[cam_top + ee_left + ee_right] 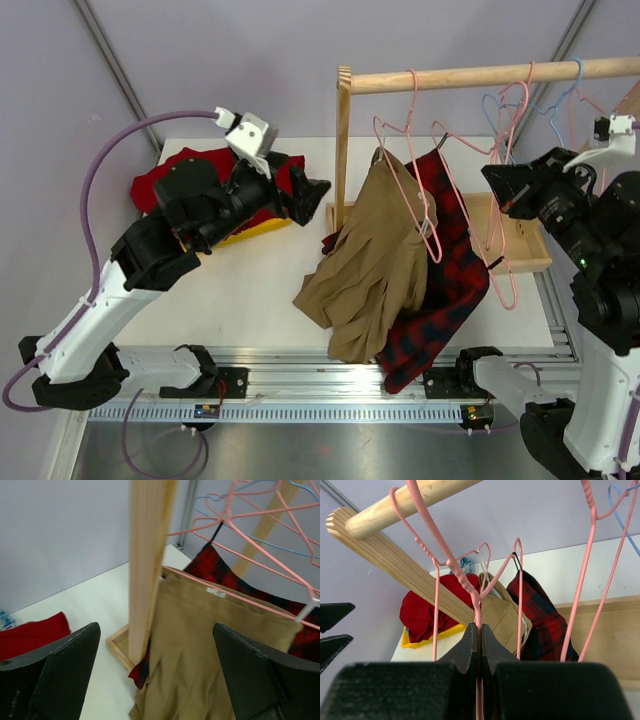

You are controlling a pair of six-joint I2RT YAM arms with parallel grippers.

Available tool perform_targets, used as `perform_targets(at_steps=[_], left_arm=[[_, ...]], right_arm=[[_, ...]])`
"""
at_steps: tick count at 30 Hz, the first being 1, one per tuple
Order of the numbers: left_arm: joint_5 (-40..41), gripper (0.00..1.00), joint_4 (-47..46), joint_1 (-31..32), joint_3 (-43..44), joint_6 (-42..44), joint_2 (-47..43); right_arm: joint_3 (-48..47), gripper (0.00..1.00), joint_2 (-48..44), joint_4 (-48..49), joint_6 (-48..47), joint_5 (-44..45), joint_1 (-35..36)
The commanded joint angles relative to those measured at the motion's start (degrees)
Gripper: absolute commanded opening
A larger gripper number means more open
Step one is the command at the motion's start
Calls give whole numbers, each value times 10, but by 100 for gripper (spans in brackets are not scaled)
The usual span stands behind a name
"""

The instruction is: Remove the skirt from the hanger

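Observation:
My right gripper is steadying the red plaid garment's pink hanger (460, 204). My left gripper should keep going toward the black strap at its near end (495, 263) and close there.
A tan skirt (370, 260) hangs from a pink wire hanger (425, 215) on the wooden rack, its hem draping over the table's front edge. In the left wrist view the skirt (200, 645) fills the space ahead, just beyond the rack's post. My left gripper (312, 198) hovers left of the post, wide open and holding nothing (156, 645). My right gripper (495, 180) sits right of the clothes. It is shut (480, 627) on the shoulder wire of a pink hanger (479, 605), just below the neck. I cannot tell if that hanger is the skirt's.
A red plaid garment (450, 290) hangs behind the skirt. The upright wooden post (343, 150) stands between my left gripper and the skirt, under the rod (480, 75). More pink and blue hangers (560, 100) hang at the right. Red cloth (170, 180) lies in a yellow bin at the back left.

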State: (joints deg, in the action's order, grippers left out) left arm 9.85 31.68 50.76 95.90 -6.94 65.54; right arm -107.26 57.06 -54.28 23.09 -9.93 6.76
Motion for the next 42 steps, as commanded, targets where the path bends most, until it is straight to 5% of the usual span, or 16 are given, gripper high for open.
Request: perform_targets(at_steps=[1, 8, 20, 39, 41, 42], left_arm=[[41, 99, 7, 54, 38, 25, 23], [54, 99, -14, 140, 40, 14, 40], [130, 99, -121, 449, 54, 36, 165], [113, 99, -331, 469, -11, 27, 278], [108, 93, -349, 469, -19, 25, 277], [105, 76, -364, 469, -29, 25, 275]], right_arm=[[-29, 0, -20, 31, -9, 20, 2], [-25, 0, -51, 1, 6, 11, 2], [51, 0, -173, -14, 58, -32, 2], [-3, 0, -208, -29, 129, -88, 3], [-2, 0, -208, -28, 132, -89, 3], [0, 0, -209, -26, 135, -89, 2]])
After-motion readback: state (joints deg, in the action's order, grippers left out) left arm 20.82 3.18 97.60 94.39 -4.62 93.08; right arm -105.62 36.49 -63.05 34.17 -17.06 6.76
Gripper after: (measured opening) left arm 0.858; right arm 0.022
